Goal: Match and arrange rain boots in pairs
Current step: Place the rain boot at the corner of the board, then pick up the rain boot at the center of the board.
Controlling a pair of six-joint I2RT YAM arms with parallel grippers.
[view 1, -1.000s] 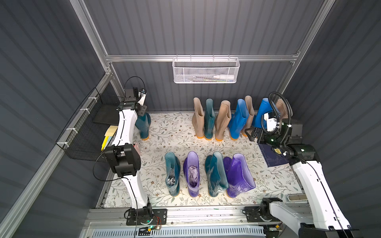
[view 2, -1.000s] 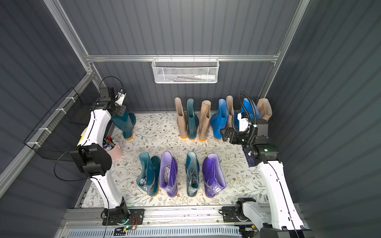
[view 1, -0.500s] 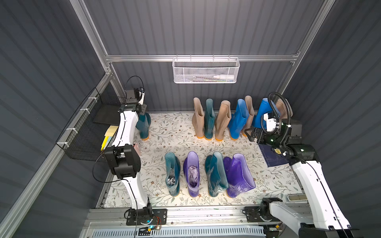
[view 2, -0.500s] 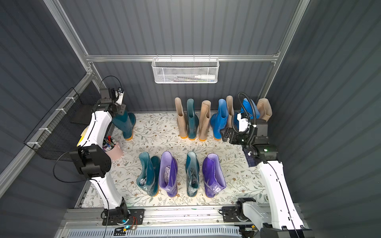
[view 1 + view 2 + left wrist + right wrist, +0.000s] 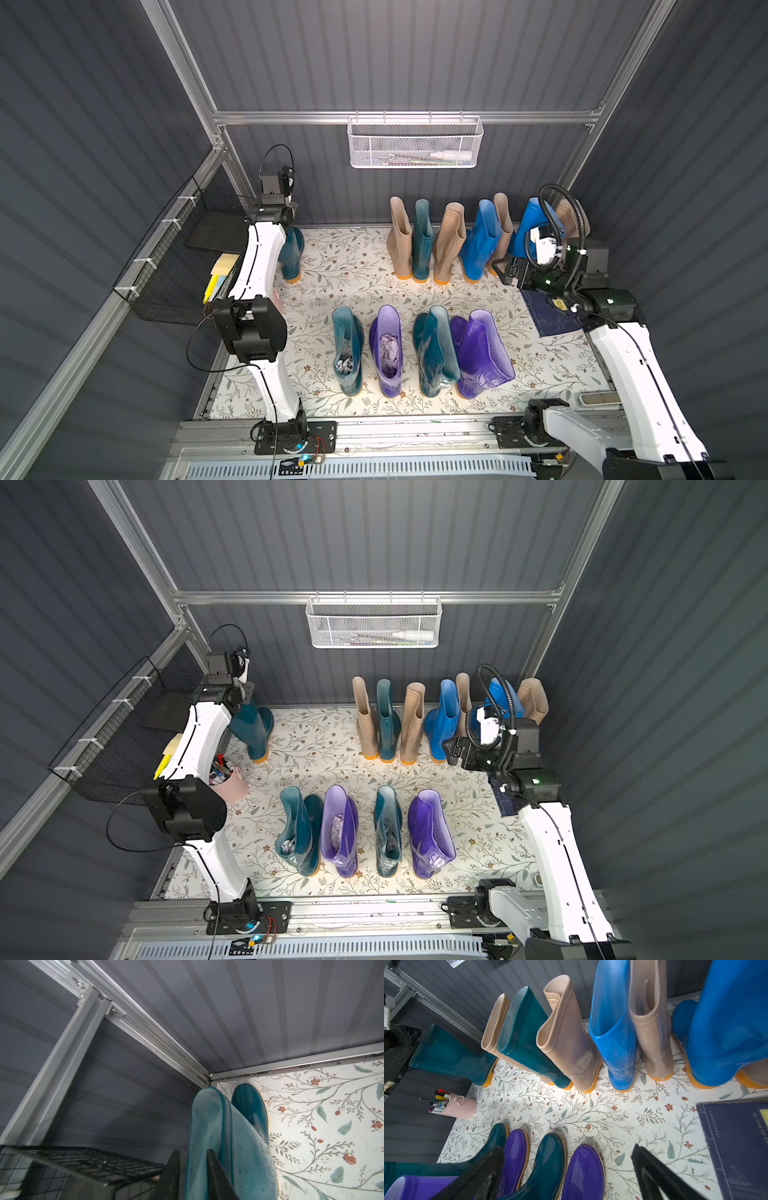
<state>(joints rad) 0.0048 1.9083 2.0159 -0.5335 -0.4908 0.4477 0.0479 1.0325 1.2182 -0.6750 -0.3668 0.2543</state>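
Next, I lift the back teal boot [image 5: 422,238] over with my right gripper to pair it with its mate in the corner, because a beige boot [image 5: 399,240] is between them.
A dark teal rain boot [image 5: 291,257] [image 5: 254,733] stands in the back left corner. My left gripper [image 5: 289,218] [image 5: 192,1151] is at its top, fingers astride the shaft's rim [image 5: 199,1126], slightly apart, with a thin gap beside one finger. Along the back wall stand beige [image 5: 399,237], teal [image 5: 422,237], beige [image 5: 449,241], blue [image 5: 480,237], beige [image 5: 503,220], blue [image 5: 534,220] and beige [image 5: 571,214] boots. The front row reads teal [image 5: 347,353], purple [image 5: 388,349], teal [image 5: 434,353], purple [image 5: 482,353]. My right gripper [image 5: 503,268] [image 5: 566,1148] hangs open and empty before the blue boots.
A white mesh basket [image 5: 413,143] hangs on the back wall and a black wire basket [image 5: 178,266] on the left wall. A pink cup of pens [image 5: 230,781] stands by the left arm. A dark blue book [image 5: 548,318] lies at the right, below the right arm.
The left wrist has shifted very slightly over the corner teal boot. The boots and the right arm have not moved.
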